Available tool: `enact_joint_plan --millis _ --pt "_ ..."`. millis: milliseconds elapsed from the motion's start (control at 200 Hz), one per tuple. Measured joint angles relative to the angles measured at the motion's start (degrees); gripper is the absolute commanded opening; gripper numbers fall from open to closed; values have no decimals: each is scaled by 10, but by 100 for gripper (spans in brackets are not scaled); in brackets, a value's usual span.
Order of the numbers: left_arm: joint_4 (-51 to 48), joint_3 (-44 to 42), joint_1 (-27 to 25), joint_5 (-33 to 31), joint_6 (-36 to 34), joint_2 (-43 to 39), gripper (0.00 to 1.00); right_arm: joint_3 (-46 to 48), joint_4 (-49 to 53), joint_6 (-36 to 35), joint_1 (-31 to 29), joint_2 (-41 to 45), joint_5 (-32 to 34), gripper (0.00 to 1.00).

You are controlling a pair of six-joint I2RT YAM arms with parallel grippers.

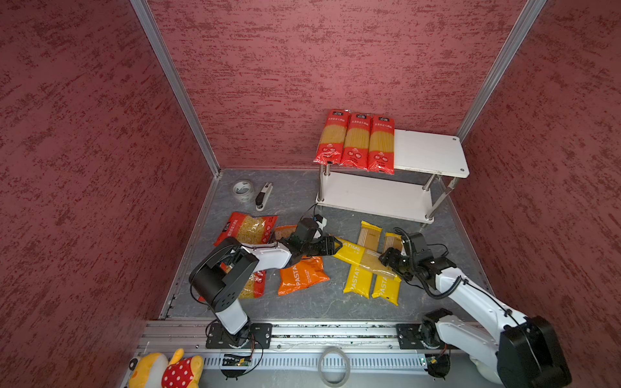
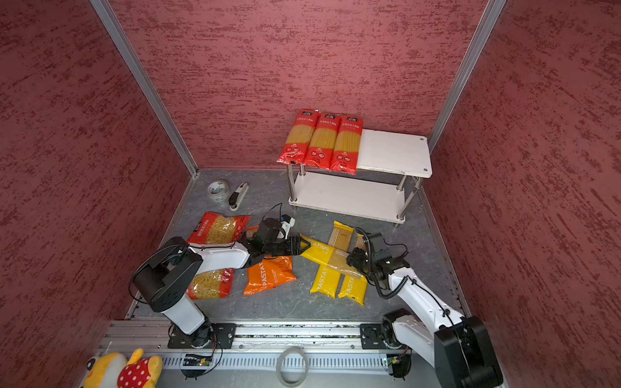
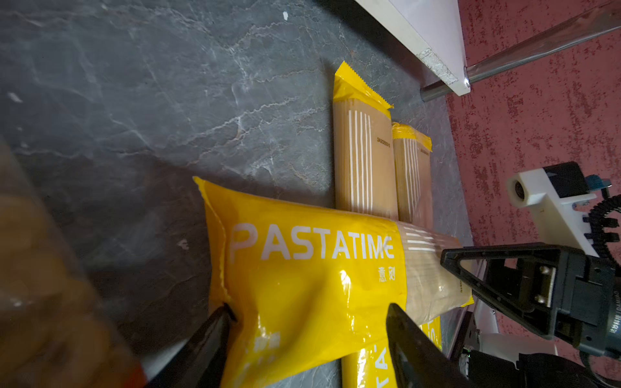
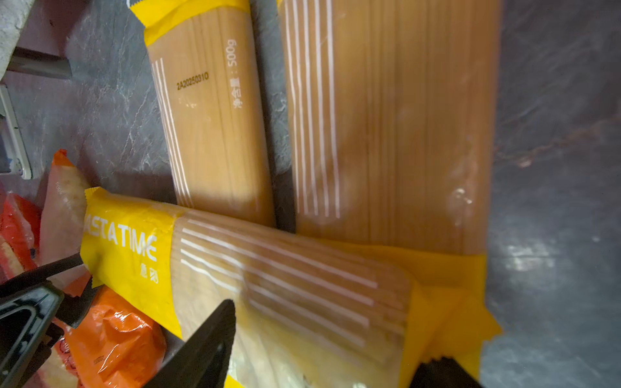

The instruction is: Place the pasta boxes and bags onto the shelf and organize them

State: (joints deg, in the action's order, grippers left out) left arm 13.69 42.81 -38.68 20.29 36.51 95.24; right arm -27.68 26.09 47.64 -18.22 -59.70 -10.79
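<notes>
Next, my right gripper turns the pack's clear end (image 1: 379,264) toward the front rail before lifting, because the top yellow pack (image 1: 362,254) lies crosswise to the shelf.
A yellow PASTATIME spaghetti pack (image 1: 363,257) (image 3: 302,268) (image 4: 268,285) lies crosswise over two other yellow packs (image 1: 359,282) (image 1: 386,290) on the floor. My left gripper (image 1: 337,247) (image 3: 307,309) is open over its yellow printed end, and one finger dents the edge. My right gripper (image 1: 386,260) (image 4: 336,332) is shut across its clear end. An orange PASTATIME bag (image 1: 302,275) lies below my left gripper. Two red short-pasta bags (image 1: 248,228) (image 1: 253,285) lie partly under my left arm. The white shelf (image 1: 426,151) holds three red spaghetti packs (image 1: 356,141) side by side on the left of its top tier.
The shelf's lower tier (image 1: 376,195) is bare. A tape roll (image 1: 243,190) and a black-and-white stapler-like tool (image 1: 263,196) lie at the back left. A plush toy (image 1: 168,371) and a tape ring (image 1: 334,366) sit beyond the front rail. Red walls close three sides.
</notes>
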Motion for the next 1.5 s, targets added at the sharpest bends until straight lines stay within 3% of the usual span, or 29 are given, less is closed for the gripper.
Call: enact_joint_plan --millis 165,250,481,726,887,1022,1282,1498 --pt "-57 4 16 -8 -22 -39 73 -33 28 -33 -1 -30 7 86" --pt "-100 17 7 -25 -37 -68 73 -59 54 -62 7 -29 35 86" --pt "-126 15 -69 -38 -27 -131 74 -113 56 -119 45 -33 49 80" --pt "-81 -26 -135 -24 26 -93 74 -144 -2 -162 34 -134 -19 79" --pt "-37 -26 -128 -17 52 -35 74 -160 -30 -176 29 -219 -59 78" --pt "-9 -23 -115 -8 64 1 73 -157 -45 -174 26 -237 -89 76" --pt "9 18 -62 4 65 57 73 -75 -78 -122 -35 -176 -109 75" --pt "-6 58 -38 6 46 59 73 -38 -83 -63 -95 -120 -137 77"
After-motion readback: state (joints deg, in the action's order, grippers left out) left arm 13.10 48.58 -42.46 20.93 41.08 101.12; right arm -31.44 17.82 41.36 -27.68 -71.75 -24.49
